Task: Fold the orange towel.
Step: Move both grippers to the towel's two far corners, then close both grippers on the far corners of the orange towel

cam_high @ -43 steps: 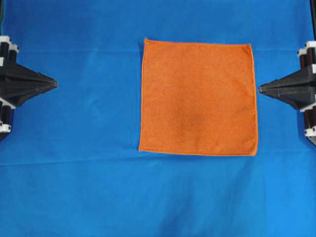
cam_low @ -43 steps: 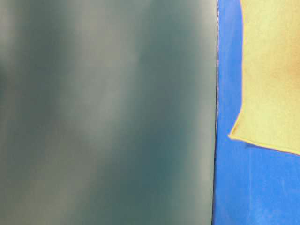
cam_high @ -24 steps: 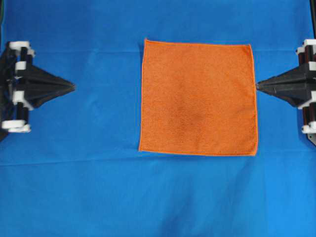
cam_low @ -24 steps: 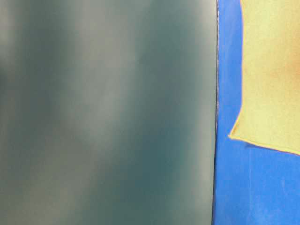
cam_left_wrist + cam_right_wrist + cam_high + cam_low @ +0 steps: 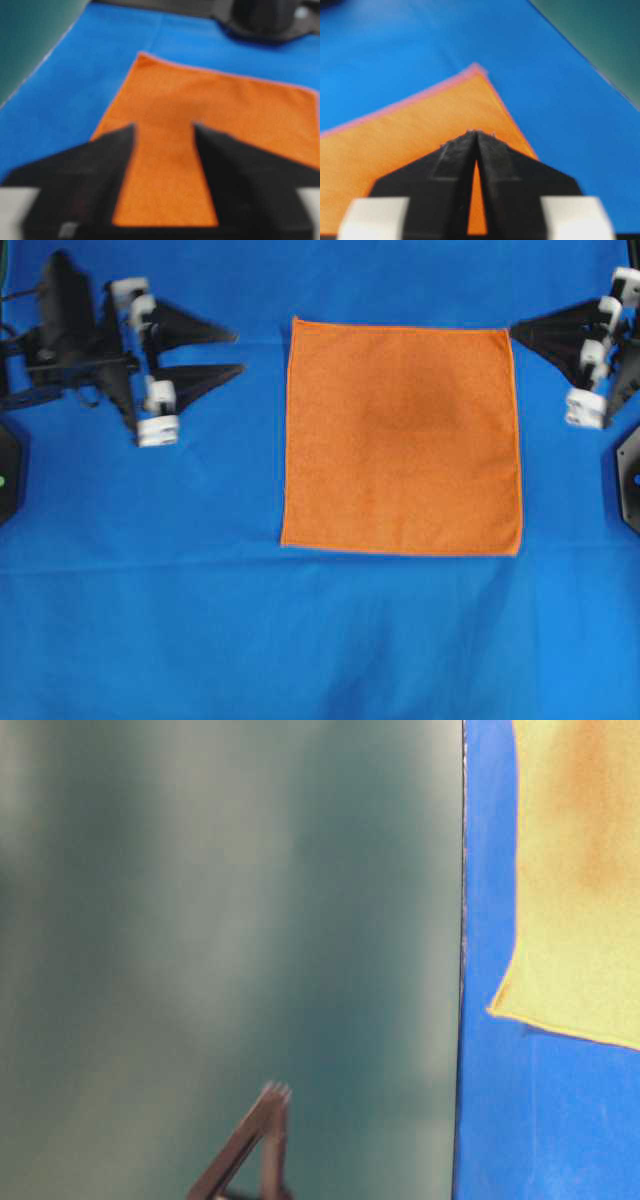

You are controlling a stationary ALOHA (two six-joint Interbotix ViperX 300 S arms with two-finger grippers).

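My right gripper should go down next, because the orange towel's corner point(image 5: 505, 335) nearest my right arm lies flat in line with its fingers, until they close on that corner point(image 5: 478, 71).
The orange towel point(image 5: 400, 440) lies flat and square on the blue cloth. My left gripper point(image 5: 238, 353) is open and empty, left of the towel's far left corner with a gap of blue cloth between. In the left wrist view the towel point(image 5: 210, 115) shows between and beyond the spread fingers of the left gripper point(image 5: 164, 131). My right gripper point(image 5: 513, 332) is shut and empty, its tip at the towel's far right corner. In the right wrist view the right gripper point(image 5: 477, 134) is over the towel point(image 5: 410, 140) near that corner. The towel looks yellowish in the table-level view point(image 5: 580, 920).
The large blue cloth point(image 5: 300, 640) covers the whole table. A dark green wall point(image 5: 200, 920) borders it. The right arm's black base point(image 5: 630, 470) stands at the right edge. A blurred dark pair of fingers point(image 5: 262, 1125) shows low in the table-level view.
My left gripper has moved right and toward the far side, and opened. My right gripper has moved toward the far side to the towel's far right corner, still shut.
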